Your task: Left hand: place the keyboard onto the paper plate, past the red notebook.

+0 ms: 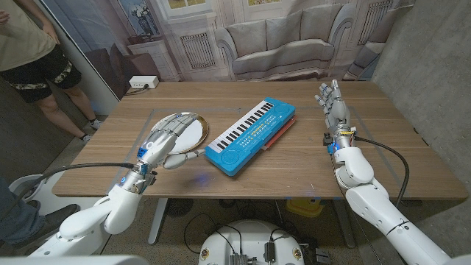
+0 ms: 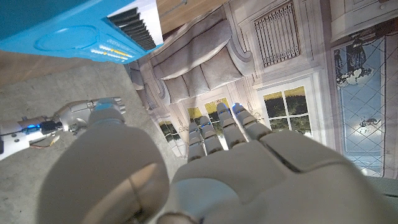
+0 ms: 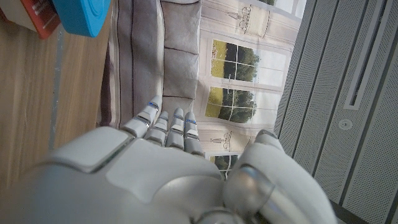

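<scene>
The keyboard's near end point(image 1: 227, 158) sticks out past the red notebook point(image 1: 280, 133), so I expect the keyboard to rise alone when I lift it and the notebook to stay behind.
A blue toy keyboard point(image 1: 249, 135) lies slantwise at the table's middle, resting on a red notebook point(image 1: 280, 131) whose edge shows along its right side. A paper plate point(image 1: 193, 129) lies to the keyboard's left. My left hand point(image 1: 163, 140) hovers over the plate's near-left part, fingers apart, holding nothing, a little left of the keyboard. My right hand point(image 1: 333, 105) stands at the table's right, fingers straight and pointing away, empty. The left wrist view shows the keyboard point(image 2: 74, 28) beyond my left hand point(image 2: 205, 168); the right wrist view catches its corner point(image 3: 84, 15) and the notebook point(image 3: 42, 17).
A person point(image 1: 33, 51) stands at the far left beside the table. A white power strip point(image 1: 143, 82) sits on the table's far left corner. Bare wood point(image 1: 294, 173) runs along the near edge between my arms.
</scene>
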